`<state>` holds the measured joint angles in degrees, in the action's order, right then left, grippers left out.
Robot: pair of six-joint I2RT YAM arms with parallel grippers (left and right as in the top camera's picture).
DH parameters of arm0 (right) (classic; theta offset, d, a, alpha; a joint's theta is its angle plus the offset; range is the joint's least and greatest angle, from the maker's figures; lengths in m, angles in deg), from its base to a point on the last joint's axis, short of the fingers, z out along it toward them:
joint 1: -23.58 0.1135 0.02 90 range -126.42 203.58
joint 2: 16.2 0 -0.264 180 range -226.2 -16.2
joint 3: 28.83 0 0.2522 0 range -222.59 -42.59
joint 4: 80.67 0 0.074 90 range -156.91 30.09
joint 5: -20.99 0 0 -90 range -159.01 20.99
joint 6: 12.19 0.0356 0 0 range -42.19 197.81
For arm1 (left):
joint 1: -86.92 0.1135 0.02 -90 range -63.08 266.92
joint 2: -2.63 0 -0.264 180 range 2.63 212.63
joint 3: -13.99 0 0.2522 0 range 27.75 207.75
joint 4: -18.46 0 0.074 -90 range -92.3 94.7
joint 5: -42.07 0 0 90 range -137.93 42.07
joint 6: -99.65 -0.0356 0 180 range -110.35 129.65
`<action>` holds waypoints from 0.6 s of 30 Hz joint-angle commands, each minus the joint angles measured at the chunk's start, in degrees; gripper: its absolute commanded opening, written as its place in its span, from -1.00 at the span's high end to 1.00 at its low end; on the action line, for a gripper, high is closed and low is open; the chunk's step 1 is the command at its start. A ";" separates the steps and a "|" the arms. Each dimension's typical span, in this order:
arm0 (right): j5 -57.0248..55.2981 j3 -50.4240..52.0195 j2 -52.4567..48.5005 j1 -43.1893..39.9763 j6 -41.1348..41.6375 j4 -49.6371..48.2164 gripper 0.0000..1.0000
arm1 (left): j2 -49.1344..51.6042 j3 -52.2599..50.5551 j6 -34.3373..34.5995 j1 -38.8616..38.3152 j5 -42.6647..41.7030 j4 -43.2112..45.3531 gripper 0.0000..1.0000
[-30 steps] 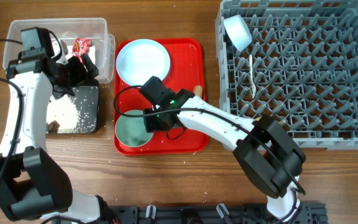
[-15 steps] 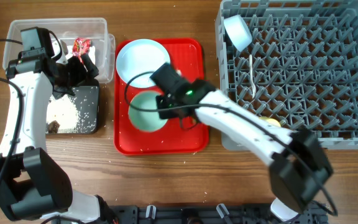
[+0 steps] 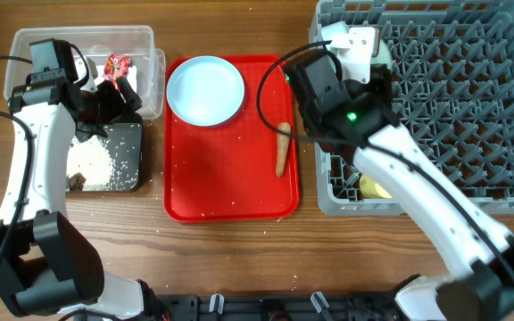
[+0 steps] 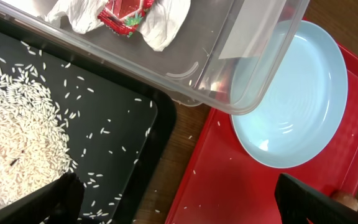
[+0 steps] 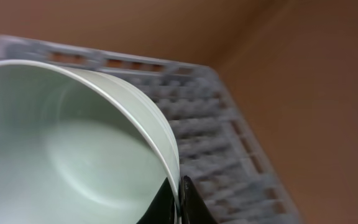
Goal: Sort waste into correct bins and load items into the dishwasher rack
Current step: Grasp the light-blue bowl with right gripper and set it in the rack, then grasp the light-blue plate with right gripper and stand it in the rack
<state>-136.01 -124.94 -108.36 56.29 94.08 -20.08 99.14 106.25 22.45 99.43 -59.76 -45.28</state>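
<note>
The pale blue-green bowl [image 5: 92, 143] is hanging on edge above the grey rack's wires [image 3: 407, 91], so my right gripper should keep lowering the bowl until it sits among the wires, and then let go.
My right gripper [image 3: 371, 55] is shut on the rim of a pale blue-green bowl [image 5: 73, 155] and holds it over the far left part of the grey dishwasher rack [image 3: 453, 107]. The other bowl [image 3: 332, 32] shows partly at the rack's far left corner. The yellow cup [image 3: 373, 187] lies in the rack's near left. The spoon is hidden. The pale-blue plate [image 3: 205, 89] and the brown stick [image 3: 281, 147] lie on the red tray [image 3: 230, 192]. My left gripper [image 3: 114, 100] is open and empty between the bins.
The clear tub [image 3: 150, 40] holds the red wrapper [image 4: 124, 11] and white paper [image 4: 166, 18]. The black tray [image 3: 128, 134] holds rice grains [image 4: 17, 124] and a dark lump [image 3: 77, 181]. A few grains lie on the red tray.
My right gripper lifted the bowl off the red tray and carried it right and back to the rack. The brown stick now shows on the tray. The left arm has not moved.
</note>
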 commanded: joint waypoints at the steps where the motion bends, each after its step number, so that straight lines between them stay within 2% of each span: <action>1: -8.37 -0.79 -6.54 -4.33 -14.01 -0.98 0.91 | -1.25 0.70 -0.33 0.24 -0.07 -0.02 -1.00; 3: -8.41 -0.79 -10.32 -5.73 -21.20 -2.05 0.91 | -1.25 0.70 -0.33 0.24 -0.07 -0.02 -1.00; 8: -0.02 -0.57 -15.23 -5.62 -22.56 -2.45 0.92 | -1.25 0.70 -0.33 0.24 -0.07 -0.02 -1.00; 15: 0.96 -0.50 -17.03 -5.35 -22.56 -1.70 0.90 | -1.25 0.70 -0.33 0.24 -0.07 0.00 -1.00; 16: 1.57 -0.50 -17.03 -4.85 -22.71 -0.72 0.80 | -1.25 0.70 -0.33 0.24 -0.07 -0.02 -1.00; 18: 5.33 -0.50 -17.03 -2.45 -25.55 2.10 0.38 | -1.25 0.70 -0.33 0.24 -0.07 -0.02 -1.00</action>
<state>-135.16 -124.94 -124.12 51.22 71.28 -19.95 99.14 106.25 22.45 99.43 -59.74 -45.28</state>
